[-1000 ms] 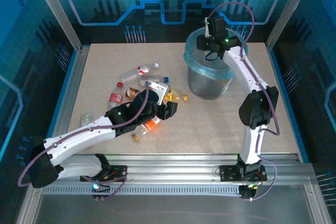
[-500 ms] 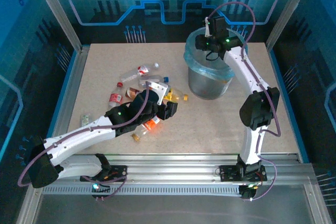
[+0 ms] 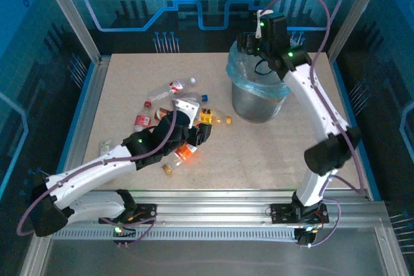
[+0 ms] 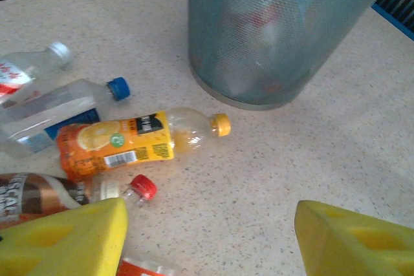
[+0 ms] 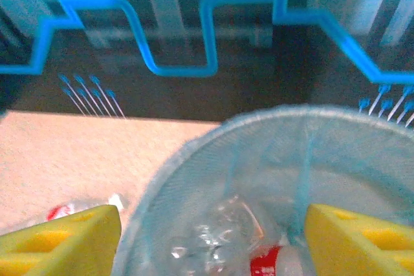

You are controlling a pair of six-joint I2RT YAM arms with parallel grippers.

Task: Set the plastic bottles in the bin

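I keep moving my open right gripper toward the red-capped bottle (image 4: 141, 190) by my left gripper and close it there, as clear bottles lie inside the bin (image 5: 226, 234) below it.
Several plastic bottles (image 3: 169, 103) lie in a loose pile on the table, left of the bin (image 3: 259, 98). My left gripper (image 3: 199, 134) hovers open at the pile's near right edge. In the left wrist view its yellow fingers (image 4: 68, 240) straddle bare table, with a red-capped bottle (image 4: 61, 191) and an orange-labelled one (image 4: 139, 267) by the left finger. An orange juice bottle (image 4: 129, 141) with a yellow cap lies ahead, short of the bin (image 4: 278, 37). My right gripper (image 3: 251, 43) is open above the bin's blue-lined rim (image 5: 194, 153). Crushed clear bottles (image 5: 220, 237) lie inside.
A blue-capped clear bottle (image 4: 61, 103) and a white-capped one (image 4: 29, 69) lie at the back of the pile. A small bottle (image 3: 167, 169) and another item (image 3: 103, 148) sit apart nearer the front. Aluminium rails border the table.
My right gripper has lifted up and back from inside the bin's mouth to above its far rim. My left gripper has shifted slightly left and still stands open.
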